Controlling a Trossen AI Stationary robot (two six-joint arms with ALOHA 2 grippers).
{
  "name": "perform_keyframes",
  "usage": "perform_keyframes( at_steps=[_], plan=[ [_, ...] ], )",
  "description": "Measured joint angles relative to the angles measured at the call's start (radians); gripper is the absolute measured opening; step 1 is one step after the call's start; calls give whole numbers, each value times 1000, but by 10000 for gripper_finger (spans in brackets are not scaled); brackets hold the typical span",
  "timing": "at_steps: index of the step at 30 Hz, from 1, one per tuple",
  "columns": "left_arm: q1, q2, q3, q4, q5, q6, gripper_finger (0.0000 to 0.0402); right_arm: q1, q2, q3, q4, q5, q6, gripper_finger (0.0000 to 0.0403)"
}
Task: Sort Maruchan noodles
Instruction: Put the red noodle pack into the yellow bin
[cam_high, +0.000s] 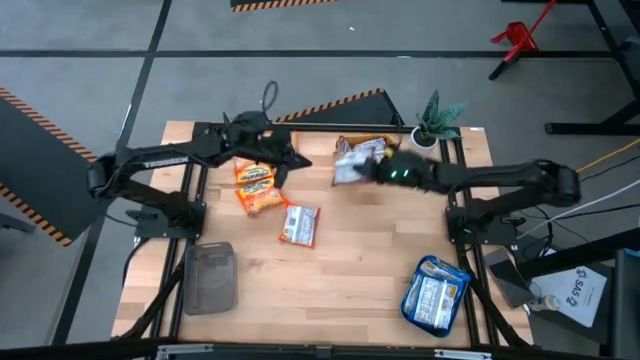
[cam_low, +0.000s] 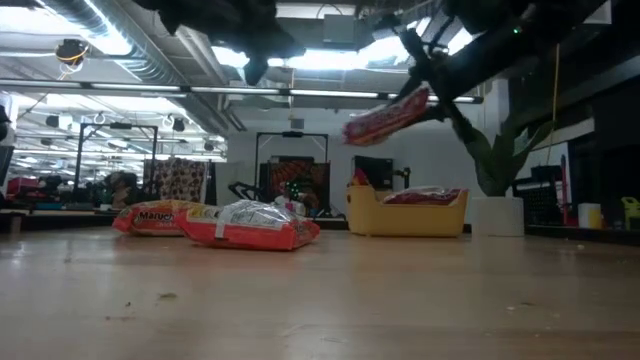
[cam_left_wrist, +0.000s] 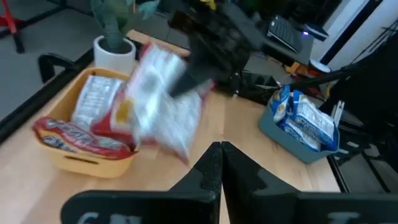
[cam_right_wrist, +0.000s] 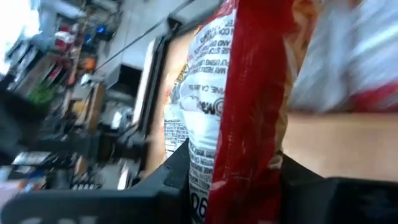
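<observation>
The red-and-white packet (cam_low: 386, 119) is hanging clear over the yellow bin (cam_low: 408, 212) of matching red packets. My right gripper should keep bringing the packet down into the bin until it lies there.
My right gripper (cam_high: 372, 170) holds a red-and-white noodle packet (cam_high: 352, 160) in the air over the yellow bin (cam_high: 392, 147), which has more packets in it. My left gripper (cam_high: 301, 161) hovers shut and empty above the table's far left part, over three orange packets (cam_high: 257, 185) that lie flat. Another red-and-white packet (cam_high: 299, 225) lies flat mid-table. Blue-and-white packets (cam_high: 436, 293) fill a teal tray at the near right. My right gripper pinches the red-and-white packet (cam_right_wrist: 230, 124) between its two fingers (cam_right_wrist: 171, 177), one on each flat face. The fingers come from the table's right, slanting a little downward. The packet (cam_low: 388, 115) is lifted clear, tilted, and sticks out beyond the fingers toward the table's left.
An empty grey tray (cam_high: 211, 277) sits at the near left. A potted plant (cam_high: 437, 120) stands at the far right corner behind the yellow bin. Bare wood lies in the middle and near parts of the table.
</observation>
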Motion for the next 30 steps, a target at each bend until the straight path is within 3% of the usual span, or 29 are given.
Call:
perform_keyframes(
  at_steps=[5,9,11,17,24,30],
  plan=[
    [42,-25,0,-50,25,39,0,-211,-94,0,-185,-143,-99,99],
    [74,-24,-1,-97,62,83,0,-340,-68,0,-190,-311,-181,100],
    [84,-17,-1,-114,60,96,0,-367,-39,-1,-190,-342,-206,101],
    [124,-17,-1,-112,54,90,0,-404,55,-1,-196,-374,-323,102],
    [151,-17,-1,-111,-5,90,0,-427,138,-1,-88,-354,-436,105],
    [168,-17,-1,-112,-38,87,0,-425,145,0,-85,-323,-502,162]
  ],
)
